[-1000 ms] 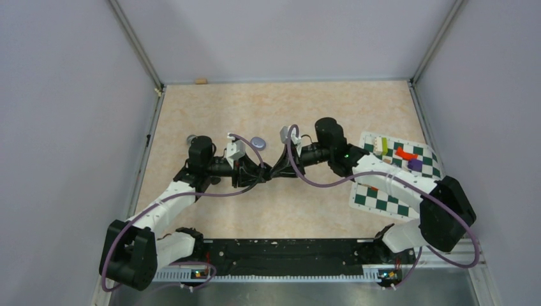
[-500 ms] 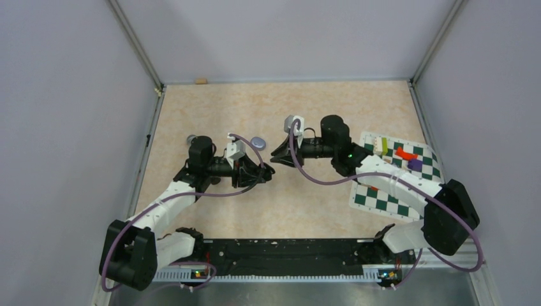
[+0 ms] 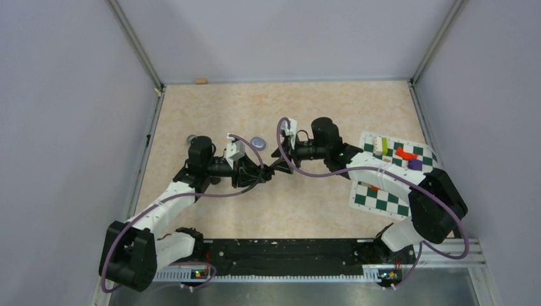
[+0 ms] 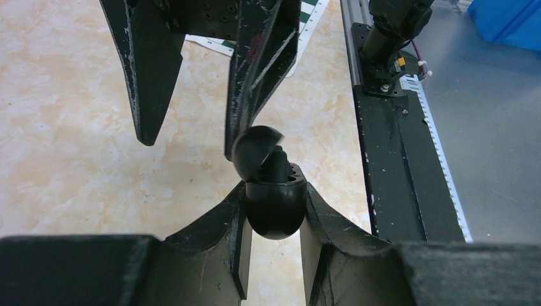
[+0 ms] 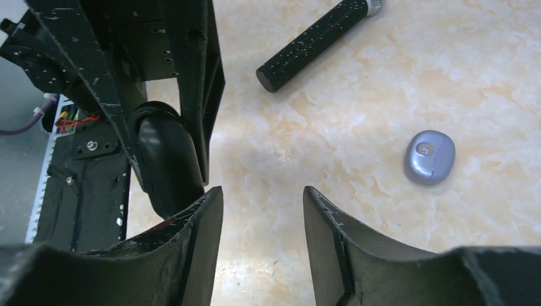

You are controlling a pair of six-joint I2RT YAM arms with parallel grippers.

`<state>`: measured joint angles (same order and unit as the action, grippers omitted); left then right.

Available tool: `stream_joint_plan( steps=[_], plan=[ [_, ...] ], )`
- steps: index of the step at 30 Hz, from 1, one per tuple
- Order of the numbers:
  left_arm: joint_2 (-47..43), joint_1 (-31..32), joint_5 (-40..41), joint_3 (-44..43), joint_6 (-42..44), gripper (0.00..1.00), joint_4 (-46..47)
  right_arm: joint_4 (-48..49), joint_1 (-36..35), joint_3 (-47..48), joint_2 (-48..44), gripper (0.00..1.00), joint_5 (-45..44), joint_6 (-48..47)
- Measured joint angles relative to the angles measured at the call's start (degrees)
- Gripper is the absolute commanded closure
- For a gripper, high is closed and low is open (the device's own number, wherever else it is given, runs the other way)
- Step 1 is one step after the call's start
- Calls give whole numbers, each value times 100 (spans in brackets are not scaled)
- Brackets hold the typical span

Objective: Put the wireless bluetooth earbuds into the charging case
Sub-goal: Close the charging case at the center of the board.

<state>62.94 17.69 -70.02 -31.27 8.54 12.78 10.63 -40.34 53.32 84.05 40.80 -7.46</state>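
Note:
The charging case (image 5: 167, 159) is outside the open fingers of my right gripper, so next I move that gripper around the case (image 4: 275, 207) before I take it from my left gripper.
My left gripper (image 4: 273, 194) is shut on a glossy black oval charging case (image 4: 274, 207) and holds it above the table with its lid (image 4: 254, 148) hinged open. A dark rounded piece (image 4: 281, 167) stands in the case's well; I cannot tell if it is an earbud. My right gripper (image 5: 263, 191) is open and empty. One of its fingers (image 4: 255, 76) touches the lid's edge, and the case (image 5: 167, 162) lies just outside its left finger. In the top view the two grippers (image 3: 261, 173) (image 3: 275, 163) meet at mid-table. No loose earbuds show.
A closed pale purple case (image 5: 429, 156) lies on the table, also in the top view (image 3: 258, 143). A black speckled cylinder (image 5: 312, 41) lies beyond it. The cylinder's small grey head (image 3: 191, 138) sits far left. A checkerboard mat (image 3: 389, 175) with coloured blocks (image 3: 403, 154) lies at the right.
The right gripper pulled back up and away from the left gripper, then came back down to it. The left gripper has kept its hold on the black case.

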Motion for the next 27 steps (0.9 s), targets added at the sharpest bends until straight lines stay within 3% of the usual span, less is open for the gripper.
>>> stream_joint_plan(
  steps=[15,19,22,27],
  plan=[
    [-7,4,-59,0,20,100,-57,0,11,2,0,42,435,4],
    [-9,4,-70,0,22,100,-92,-188,15,39,-33,27,356,-173],
    [-11,11,-61,0,46,100,-92,-317,122,37,-284,27,337,-304],
    [-9,11,-35,-2,57,100,-90,46,514,-2,-868,30,1091,-214]
  ],
)
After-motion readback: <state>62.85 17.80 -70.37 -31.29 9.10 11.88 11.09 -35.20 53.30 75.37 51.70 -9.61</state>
